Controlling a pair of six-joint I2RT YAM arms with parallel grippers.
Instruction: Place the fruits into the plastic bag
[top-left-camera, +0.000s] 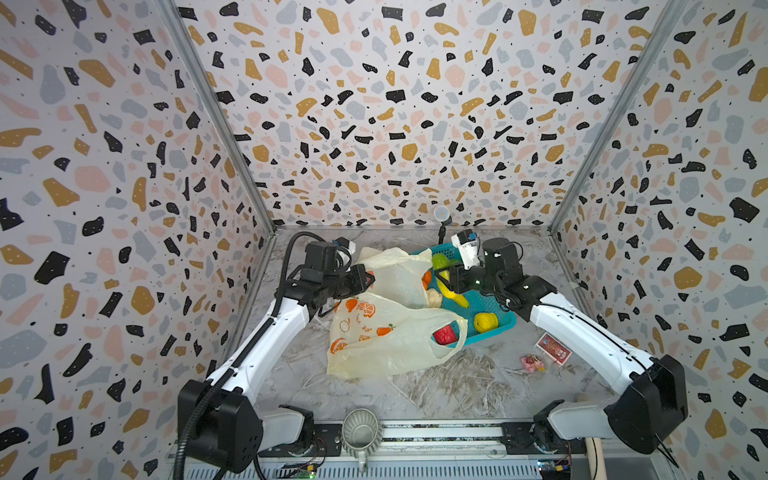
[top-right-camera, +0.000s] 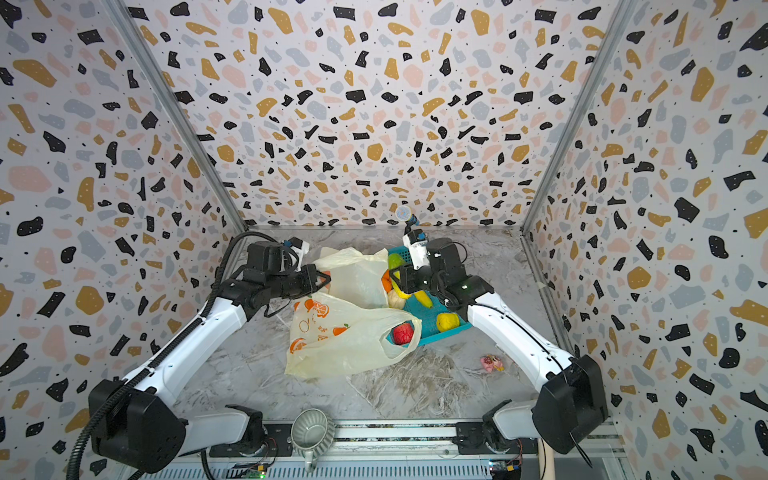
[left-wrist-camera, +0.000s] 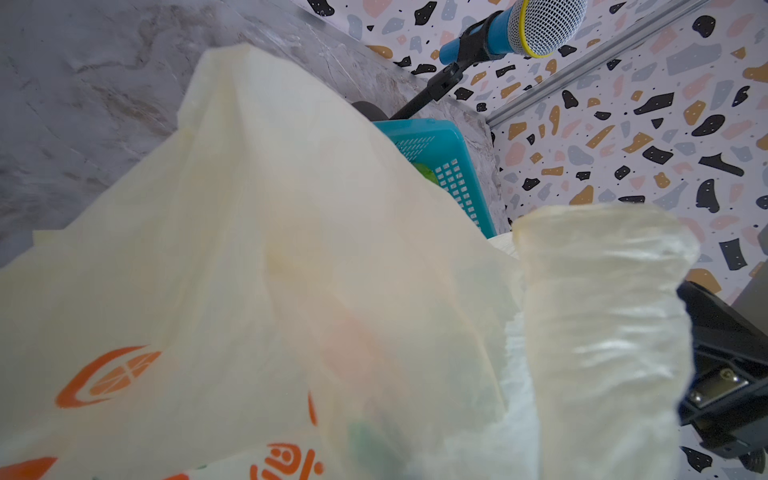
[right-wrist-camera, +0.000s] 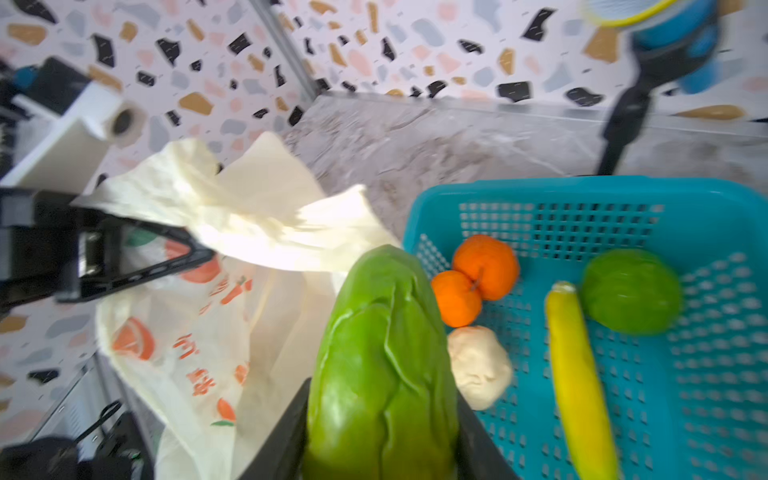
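Note:
I should keep moving my right gripper into the bag and release inside, as the bag's upper edge (top-left-camera: 392, 257) is raised and the bag's opening (top-left-camera: 398, 283) faces the green fruit I'm holding.
The pale-yellow plastic bag (top-left-camera: 382, 332) (top-right-camera: 345, 336) lies left of the teal basket (top-left-camera: 505, 316). My left gripper (top-left-camera: 371, 278) (top-right-camera: 327, 277) is shut on the bag's upper edge and holds it raised. In the left wrist view the bag (left-wrist-camera: 249, 249) hides the jaws. My right gripper (top-left-camera: 446, 277) (right-wrist-camera: 380, 415) is shut on a green fruit (right-wrist-camera: 382, 332), above the basket's edge beside the bag's opening. In the basket lie two oranges (right-wrist-camera: 486, 266), a beige lump (right-wrist-camera: 478, 365), a yellow banana (right-wrist-camera: 577, 374), a round green fruit (right-wrist-camera: 631, 291) and a yellow fruit (top-left-camera: 485, 322). A red fruit (top-left-camera: 444, 334) shows at the bag's mouth.
A microphone on a stand (top-left-camera: 441, 214) rises behind the basket. A red card pack (top-left-camera: 552, 348) and a small pink toy (top-left-camera: 532, 363) lie on the table at the right. A grey cup (top-left-camera: 360, 432) sits on the front rail.

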